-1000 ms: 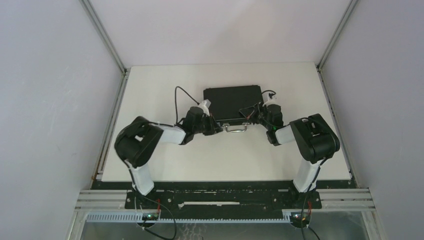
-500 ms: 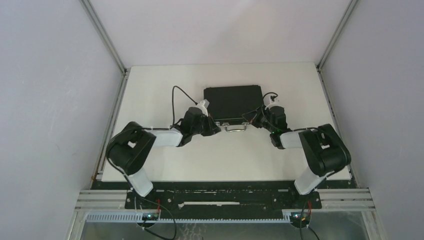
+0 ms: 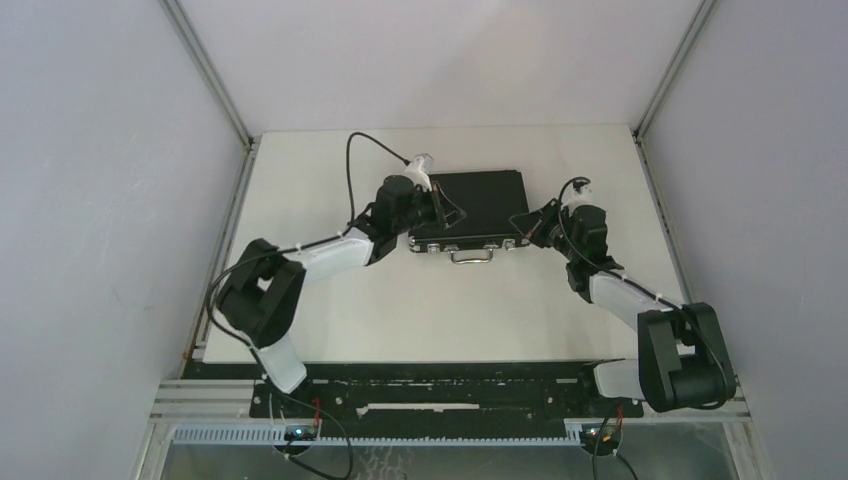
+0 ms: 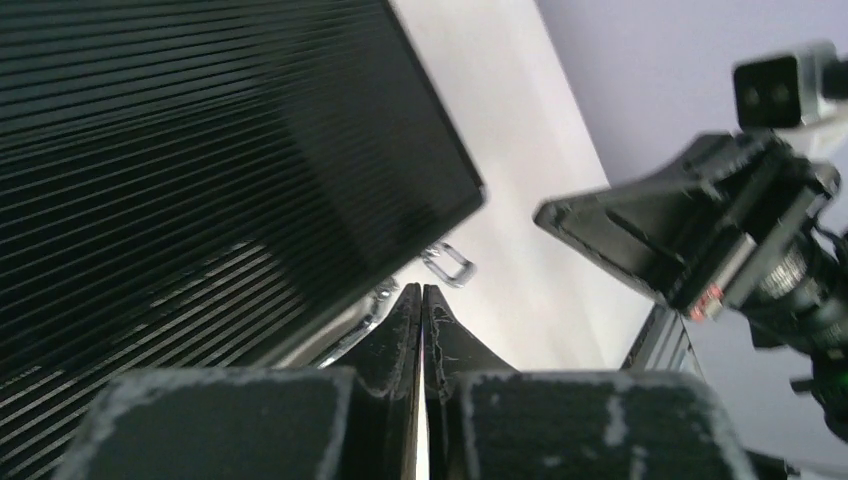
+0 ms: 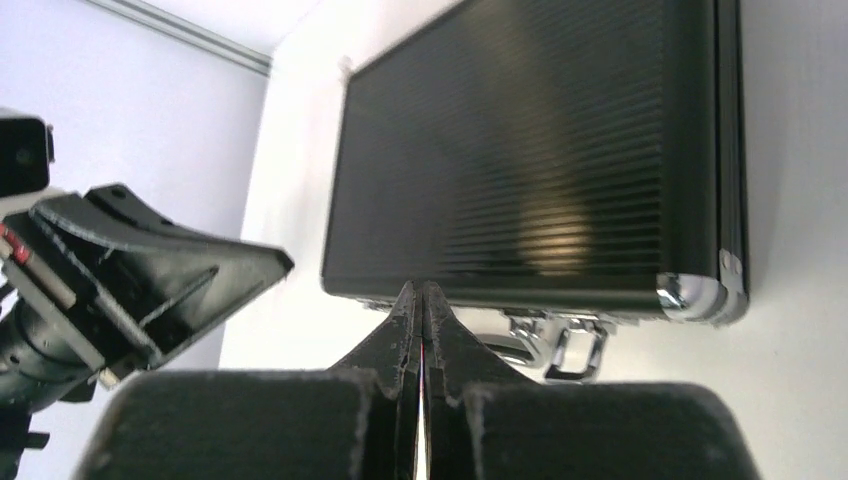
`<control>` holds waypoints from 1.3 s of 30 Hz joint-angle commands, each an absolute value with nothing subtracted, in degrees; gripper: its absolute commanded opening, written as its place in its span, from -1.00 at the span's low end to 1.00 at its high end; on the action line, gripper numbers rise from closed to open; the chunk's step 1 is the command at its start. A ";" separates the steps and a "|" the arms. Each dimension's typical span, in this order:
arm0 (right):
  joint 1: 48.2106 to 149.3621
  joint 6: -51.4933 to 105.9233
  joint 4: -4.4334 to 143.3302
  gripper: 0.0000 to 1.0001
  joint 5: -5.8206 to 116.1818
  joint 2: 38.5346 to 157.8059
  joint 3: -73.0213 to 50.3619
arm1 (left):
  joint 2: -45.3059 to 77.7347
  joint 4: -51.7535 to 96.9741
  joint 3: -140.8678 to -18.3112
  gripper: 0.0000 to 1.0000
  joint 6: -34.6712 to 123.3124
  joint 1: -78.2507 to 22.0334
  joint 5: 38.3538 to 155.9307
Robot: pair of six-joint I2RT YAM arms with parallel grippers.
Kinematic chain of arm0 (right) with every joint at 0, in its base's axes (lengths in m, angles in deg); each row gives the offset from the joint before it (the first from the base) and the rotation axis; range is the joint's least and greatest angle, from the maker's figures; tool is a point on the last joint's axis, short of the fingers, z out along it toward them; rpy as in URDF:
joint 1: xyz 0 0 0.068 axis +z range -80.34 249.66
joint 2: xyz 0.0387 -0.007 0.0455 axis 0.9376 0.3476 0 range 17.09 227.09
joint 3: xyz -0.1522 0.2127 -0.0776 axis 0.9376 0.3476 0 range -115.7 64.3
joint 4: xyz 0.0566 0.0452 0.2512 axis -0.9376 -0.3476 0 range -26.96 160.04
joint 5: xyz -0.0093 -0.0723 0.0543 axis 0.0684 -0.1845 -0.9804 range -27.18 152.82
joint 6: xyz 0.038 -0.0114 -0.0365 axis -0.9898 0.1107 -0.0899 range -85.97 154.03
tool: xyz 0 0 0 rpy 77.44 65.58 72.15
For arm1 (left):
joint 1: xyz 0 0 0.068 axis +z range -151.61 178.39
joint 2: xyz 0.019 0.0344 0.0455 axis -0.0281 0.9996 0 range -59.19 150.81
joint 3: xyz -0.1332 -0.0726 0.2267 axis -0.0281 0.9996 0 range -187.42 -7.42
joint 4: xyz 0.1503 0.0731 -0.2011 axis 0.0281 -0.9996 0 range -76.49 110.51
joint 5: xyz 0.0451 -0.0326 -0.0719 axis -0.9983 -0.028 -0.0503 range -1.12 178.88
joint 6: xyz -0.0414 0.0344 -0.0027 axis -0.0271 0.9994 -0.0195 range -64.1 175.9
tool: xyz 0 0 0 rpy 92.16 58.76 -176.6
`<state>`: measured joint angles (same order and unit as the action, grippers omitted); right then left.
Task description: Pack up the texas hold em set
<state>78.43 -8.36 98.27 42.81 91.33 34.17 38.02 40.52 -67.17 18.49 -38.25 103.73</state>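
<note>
The silver latch [image 5: 580, 352] sticks out open next to my right gripper's fingers at the lid's edge, so my right gripper should back away and push the latch shut from the briefcase's front.
The black briefcase [image 3: 480, 205] with silver trim lies shut at the table's far middle, its handle [image 3: 472, 256] facing me. No chips, cards or tokens show. My left gripper [image 3: 448, 212] is shut and empty, over the lid's left part. In the left wrist view its tips [image 4: 422, 292] are by the ribbed lid's [image 4: 200, 130] front edge, near a silver latch [image 4: 448, 263]. My right gripper [image 3: 528, 223] is shut and empty at the case's front right corner. In the right wrist view its tips [image 5: 421, 290] sit against the front edge of the case [image 5: 530, 150], left of a latch [image 5: 565, 345].
The white table [image 3: 330, 290] is walled by grey panels on the left, right and back. A black cable [image 3: 355, 190] loops above the left arm. Each wrist view shows the other gripper: the right one [image 4: 700, 230] and the left one [image 5: 150, 280].
The left arm has stretched away from its base, and the right arm's elbow has swung to the right and front. The left gripper rose from the case's front left edge to above the lid. The right gripper shifted right, to the front right corner.
</note>
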 commanded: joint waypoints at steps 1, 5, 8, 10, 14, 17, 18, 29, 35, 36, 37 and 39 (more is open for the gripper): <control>78.15 -7.95 95.27 -1.00 41.44 97.38 34.39 | 44.98 39.30 -71.13 -0.92 9.36 -35.48 103.87; 78.52 -11.72 104.19 -1.00 42.24 104.29 41.90 | 46.85 35.68 -71.52 -0.92 8.96 -35.18 101.15; 78.49 -13.12 112.24 -1.00 41.24 110.29 45.03 | 47.99 35.21 -71.33 -0.91 8.97 -35.10 101.50; 78.54 -15.04 113.17 -1.00 40.31 111.90 44.23 | 48.53 35.24 -71.32 -0.92 8.86 -35.10 102.04; 79.94 -12.38 107.07 -1.00 43.64 108.18 42.44 | 47.41 35.37 -70.45 -0.92 9.28 -35.11 101.95; 80.27 -11.16 103.63 -1.00 42.57 102.87 42.08 | 46.04 34.94 -70.09 -0.91 10.46 -35.08 101.14; 80.48 -10.93 102.51 -1.00 41.87 99.59 42.03 | 45.58 34.76 -70.02 -0.91 10.68 -35.09 101.10; 80.76 -6.09 90.19 -1.00 44.87 92.39 34.42 | 46.36 35.27 -70.29 -0.90 9.89 -35.05 102.46; 80.91 -8.14 96.18 -1.00 48.28 106.69 35.11 | 46.54 34.46 -70.09 -0.90 10.81 -34.37 102.00; 81.35 -8.97 97.60 -1.00 49.36 108.76 35.12 | 46.69 34.42 -70.09 -0.90 10.81 -34.27 102.02; 81.99 -8.90 98.81 -1.00 51.34 110.48 35.08 | 46.83 34.46 -70.15 -0.90 10.81 -34.18 102.15; 83.94 -8.95 101.61 -1.00 54.66 112.66 34.89 | 46.99 34.48 -70.12 -0.90 10.81 -34.05 102.36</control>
<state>81.39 -8.30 94.03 48.04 109.69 35.11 48.03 35.34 -69.13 9.44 -34.56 102.14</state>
